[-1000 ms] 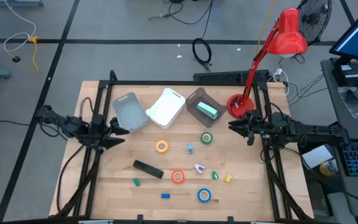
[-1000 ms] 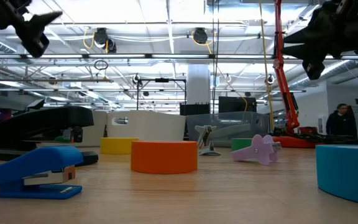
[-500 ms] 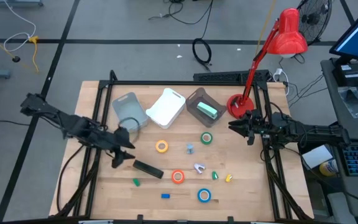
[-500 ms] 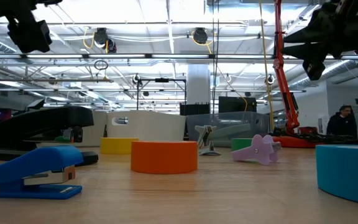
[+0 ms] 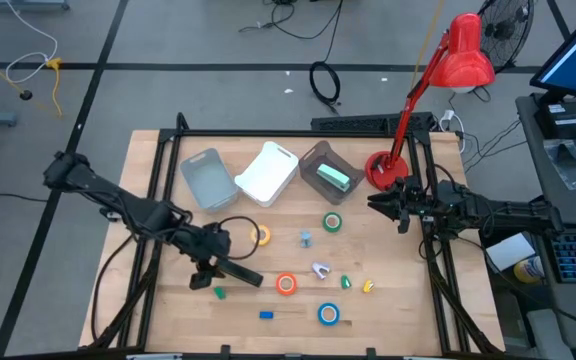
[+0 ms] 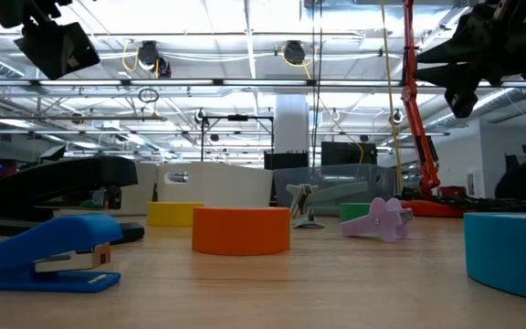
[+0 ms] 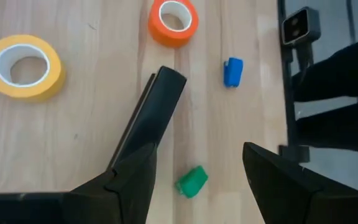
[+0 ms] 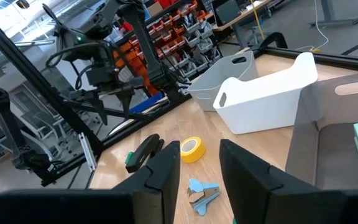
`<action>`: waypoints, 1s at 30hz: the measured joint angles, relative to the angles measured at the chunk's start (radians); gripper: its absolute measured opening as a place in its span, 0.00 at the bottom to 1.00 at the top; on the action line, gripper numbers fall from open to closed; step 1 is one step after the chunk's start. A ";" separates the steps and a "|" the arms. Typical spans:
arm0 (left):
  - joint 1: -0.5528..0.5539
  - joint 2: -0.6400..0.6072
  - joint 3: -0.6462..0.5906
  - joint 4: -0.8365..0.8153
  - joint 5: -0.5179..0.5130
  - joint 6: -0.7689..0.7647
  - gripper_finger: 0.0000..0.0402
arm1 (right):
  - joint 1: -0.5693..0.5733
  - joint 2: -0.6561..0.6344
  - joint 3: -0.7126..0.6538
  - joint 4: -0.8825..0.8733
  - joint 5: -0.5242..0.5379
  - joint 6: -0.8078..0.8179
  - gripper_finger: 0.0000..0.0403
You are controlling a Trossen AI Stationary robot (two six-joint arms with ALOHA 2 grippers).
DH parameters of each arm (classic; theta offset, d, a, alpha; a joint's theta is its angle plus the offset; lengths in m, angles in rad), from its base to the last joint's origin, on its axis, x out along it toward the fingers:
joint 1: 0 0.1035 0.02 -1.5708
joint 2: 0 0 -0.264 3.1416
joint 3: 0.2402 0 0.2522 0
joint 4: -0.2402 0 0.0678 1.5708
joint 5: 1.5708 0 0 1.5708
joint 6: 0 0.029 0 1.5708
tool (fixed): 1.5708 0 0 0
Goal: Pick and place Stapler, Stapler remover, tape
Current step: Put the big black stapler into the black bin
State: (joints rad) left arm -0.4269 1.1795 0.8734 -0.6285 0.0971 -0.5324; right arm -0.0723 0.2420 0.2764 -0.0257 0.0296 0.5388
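Observation:
The small green stapler [image 7: 192,182] lies in the gap of the robot's left gripper and one finger covers the end of the black stapler, so that gripper should shift and turn to straddle the black stapler [image 7: 150,115].
A black stapler [image 5: 238,271] lies flat on the wooden table, left of centre. My left gripper [image 5: 206,274] hangs above its left end, tipped downward and open. In the left wrist view the black stapler [image 7: 153,109] runs up from behind one finger, and a small green stapler [image 7: 191,182] lies between the two fingers [image 7: 197,155]. Yellow [image 5: 260,235], green [image 5: 332,222], orange [image 5: 286,284] and blue [image 5: 328,314] tape rolls lie flat on the table. A lilac stapler remover [image 5: 320,269] lies right of the orange roll. My right gripper [image 5: 373,203] waits level at the table's right edge, open, holding nothing.
Three bins stand along the far side: grey [image 5: 208,180], white [image 5: 268,172] and dark grey [image 5: 328,172]. A red desk lamp [image 5: 388,165] stands at the far right. A pale blue remover [image 5: 306,238], a small blue stapler [image 5: 266,315] and small green [image 5: 346,282] and yellow [image 5: 368,286] objects lie scattered.
My left gripper has swung out from the table's left edge toward the middle and the near side. It has tipped from level to pointing down over the black stapler. Nothing on the table has moved.

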 joint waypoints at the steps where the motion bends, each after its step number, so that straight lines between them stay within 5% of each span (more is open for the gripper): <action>1: 0.000 0.002 0.000 -0.008 0.000 0.008 0.60 | 0.000 0.000 0.000 0.000 0.000 0.000 0.26; 21: -0.002 0.046 0.000 -0.129 -0.099 0.179 0.61 | 0.000 0.000 0.000 0.000 -0.001 0.000 0.26; 30: -0.014 0.171 -0.001 -0.128 -0.099 0.229 0.80 | 0.000 0.000 0.000 0.000 -0.001 0.000 0.26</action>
State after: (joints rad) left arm -0.4410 1.3510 0.8722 -0.7565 -0.0015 -0.3038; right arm -0.0723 0.2424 0.2764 -0.0261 0.0288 0.5390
